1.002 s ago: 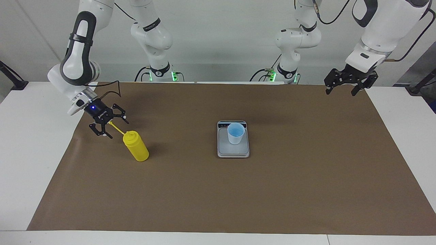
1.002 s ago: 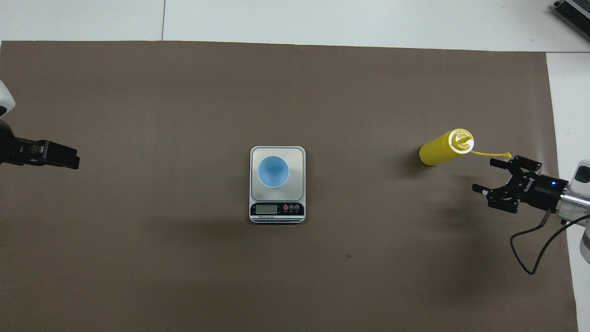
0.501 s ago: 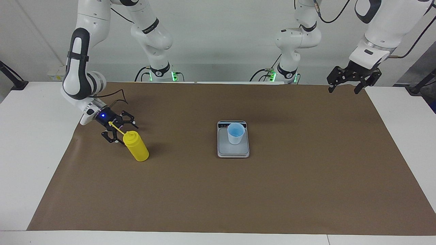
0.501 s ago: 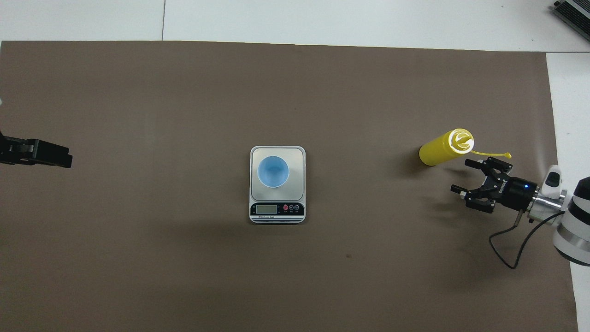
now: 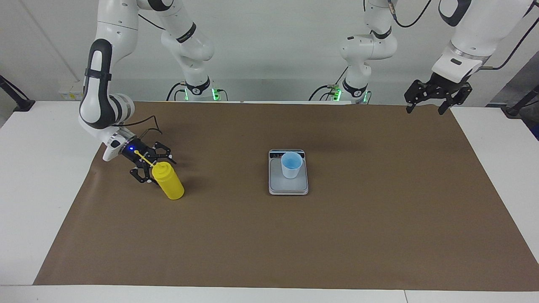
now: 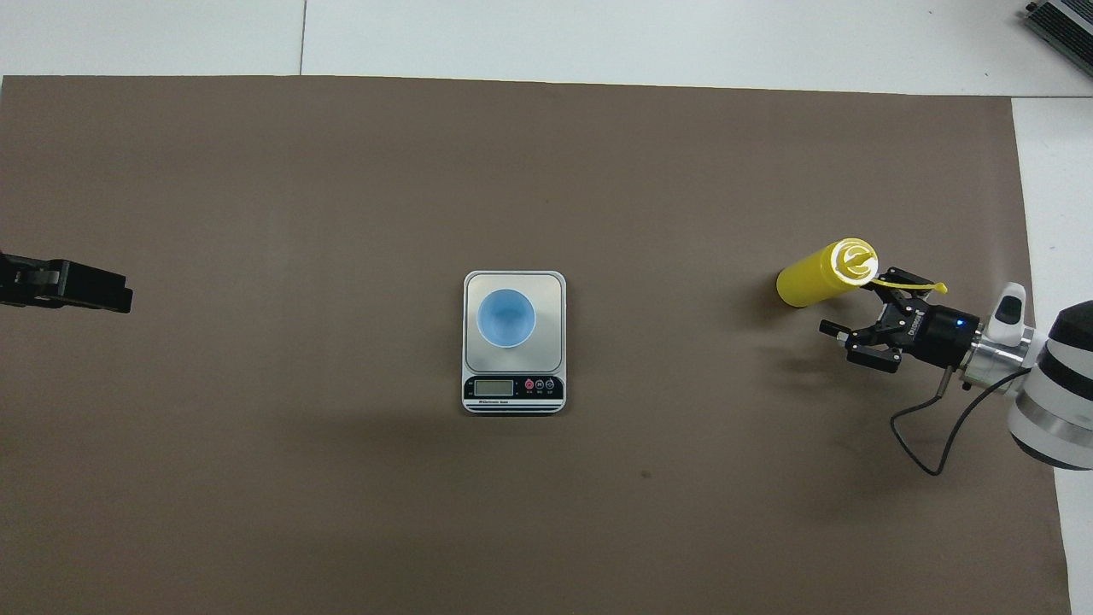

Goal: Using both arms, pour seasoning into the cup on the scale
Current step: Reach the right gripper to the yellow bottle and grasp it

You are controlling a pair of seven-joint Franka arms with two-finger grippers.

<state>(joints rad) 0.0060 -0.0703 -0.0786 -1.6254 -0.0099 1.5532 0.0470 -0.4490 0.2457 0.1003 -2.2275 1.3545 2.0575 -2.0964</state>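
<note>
The thin cap strap [image 6: 914,286] sticks straight out from the yellow seasoning bottle's neck [image 6: 873,280]. The strap will come along, still sticking out, when I lift.
The yellow seasoning bottle [image 5: 169,183] [image 6: 811,278] stands upright on the brown mat toward the right arm's end. Its thin cap strap [image 6: 914,280] sticks out toward the right gripper. My right gripper [image 5: 153,170] [image 6: 854,309] is open and low, right beside the bottle's top, with the bottle not between its fingers. The pale blue cup [image 5: 291,165] [image 6: 506,318] stands on the silver scale [image 5: 288,187] [image 6: 553,342] at mid-table. The scale's display strip is on its edge nearer to the robots. My left gripper [image 5: 424,110] [image 6: 85,290] is open and empty, held high over the left arm's end of the mat.
A brown mat [image 5: 294,244] covers most of the white table [image 5: 25,189]. A black cable [image 6: 922,444] loops from the right wrist over the mat.
My right gripper has dropped and moved in toward the bottle, from clear of the cap strap to right beside the bottle's top. My left gripper has lifted slightly and drawn back.
</note>
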